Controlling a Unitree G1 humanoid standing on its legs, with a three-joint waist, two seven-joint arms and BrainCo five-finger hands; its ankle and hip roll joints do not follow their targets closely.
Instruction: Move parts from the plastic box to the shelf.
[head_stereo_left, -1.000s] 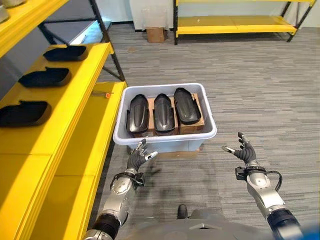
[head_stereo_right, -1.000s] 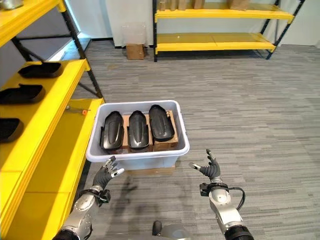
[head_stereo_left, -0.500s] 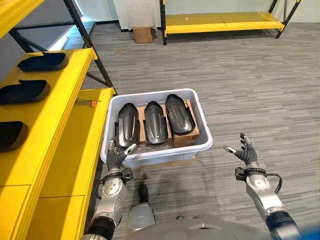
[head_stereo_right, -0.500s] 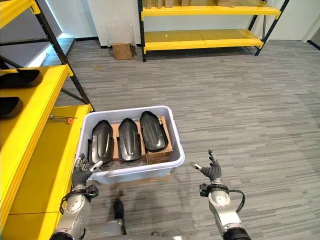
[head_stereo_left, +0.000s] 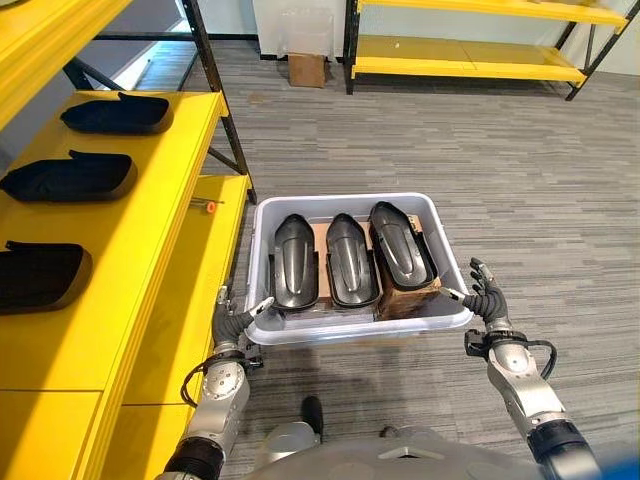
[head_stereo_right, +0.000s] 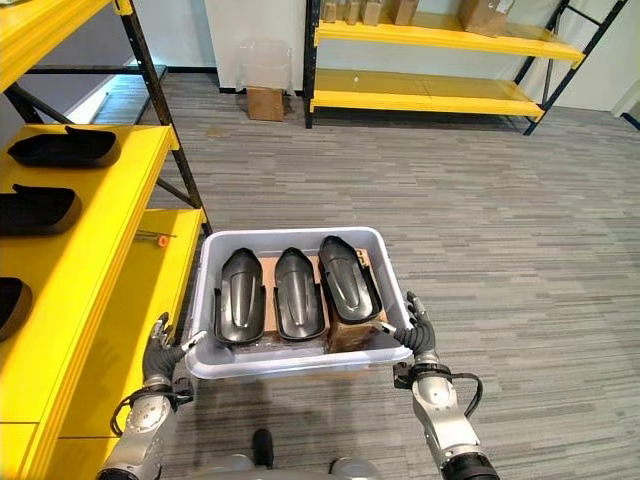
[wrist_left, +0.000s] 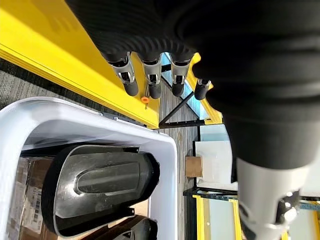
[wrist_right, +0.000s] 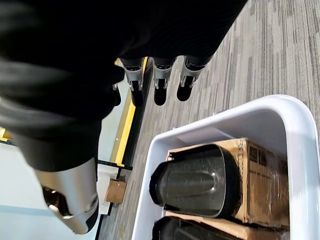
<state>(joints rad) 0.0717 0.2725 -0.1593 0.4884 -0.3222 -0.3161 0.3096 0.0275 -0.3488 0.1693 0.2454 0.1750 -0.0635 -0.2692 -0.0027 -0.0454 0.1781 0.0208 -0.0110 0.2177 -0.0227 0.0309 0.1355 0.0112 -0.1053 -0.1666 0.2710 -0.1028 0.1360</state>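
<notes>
A cardboard corner (head_stereo_left: 404, 303) pokes out from under the raised black part (head_stereo_left: 402, 246). I should expect the closed top of a cardboard box when I lift the black part.
A pale plastic box (head_stereo_left: 340, 330) sits on the grey carpet and holds three black moulded parts (head_stereo_left: 347, 260), lying side by side on cardboard. My left hand (head_stereo_left: 240, 320) is at the box's near left corner, open, its thumb by the rim. My right hand (head_stereo_left: 486, 301) is at the near right corner, open too, thumb clear of the rim. In the left wrist view the straight fingers (wrist_left: 150, 75) hang beside the box wall (wrist_left: 60, 117). In the right wrist view a part (wrist_right: 195, 182) lies just past the fingers (wrist_right: 160, 82). The yellow shelf (head_stereo_left: 160, 230) runs along my left.
Three black parts (head_stereo_left: 70, 178) lie on the shelf's upper level. A small orange-tipped tool (head_stereo_left: 209, 207) rests on the lower level, close to the box. A cardboard box (head_stereo_left: 306, 69) and another yellow rack (head_stereo_left: 470, 62) stand at the far side. Open carpet lies to the right.
The view has shifted and the box now lies closer. Both hands are still in open air, now closer to the box's near corners, thumbs clear of its rim.
</notes>
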